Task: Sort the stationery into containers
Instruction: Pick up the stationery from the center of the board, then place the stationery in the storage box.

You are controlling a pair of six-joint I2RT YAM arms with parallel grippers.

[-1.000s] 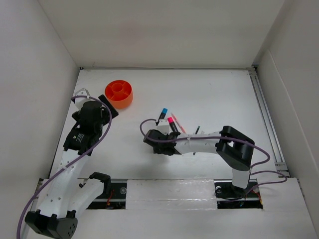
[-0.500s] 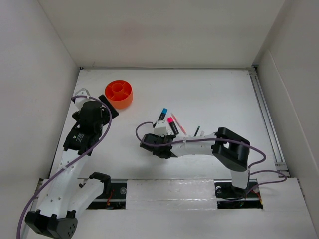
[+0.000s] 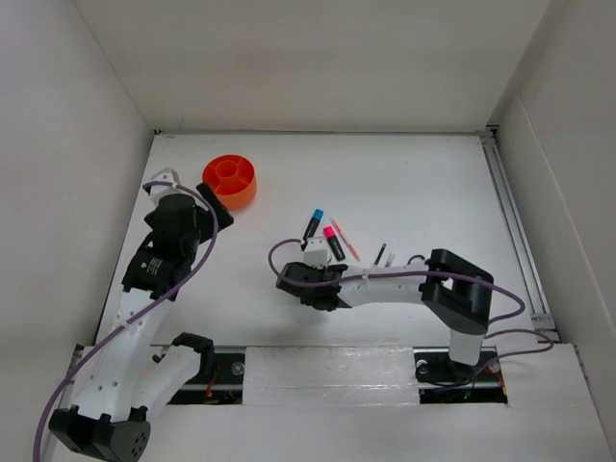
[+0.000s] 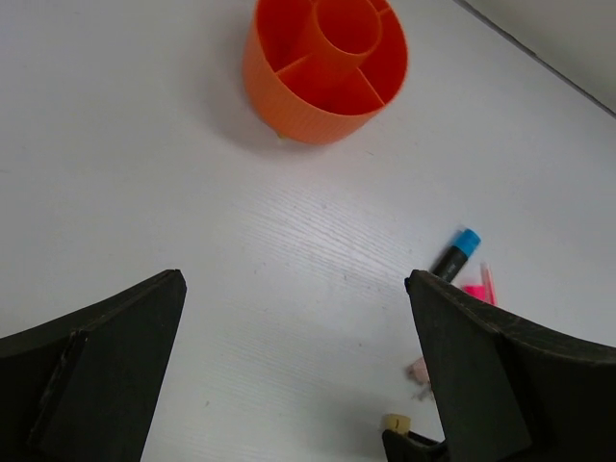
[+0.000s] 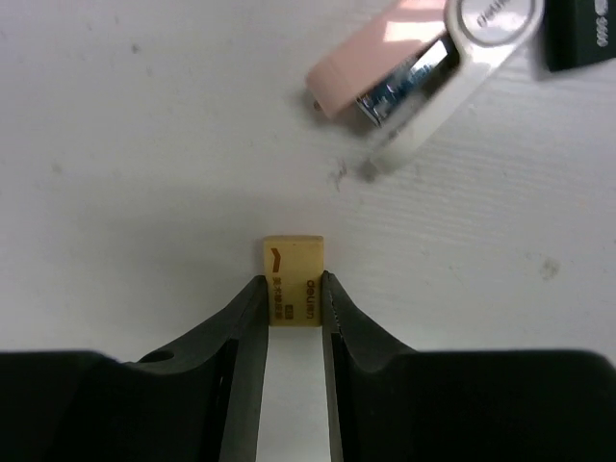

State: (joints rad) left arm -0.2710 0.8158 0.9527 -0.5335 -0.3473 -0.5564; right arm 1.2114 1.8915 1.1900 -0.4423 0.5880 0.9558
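The eraser's loose end sticks out past my right gripper's fingers, so my left gripper should keep moving toward that end, open, until its fingers straddle it.
My right gripper is shut on a small yellowish eraser, at or just above the table. In the top view it sits just in front of the blue-capped highlighter, the pink-capped highlighter and a thin pink pen. A dark pen lies to their right. My left gripper is open and empty, just in front of the orange organiser. The left wrist view shows the organiser, the blue cap and the eraser. The scissors are mostly out of view, with just a bit of their black handle showing behind my right arm in the top view.
A small pink-and-white clip-like item lies just beyond the eraser. White walls close in the table on the left, back and right. A metal rail runs along the right edge.
My right wrist shifted a little left, then back right, staying by the highlighters. My left gripper edged slightly toward the organiser.
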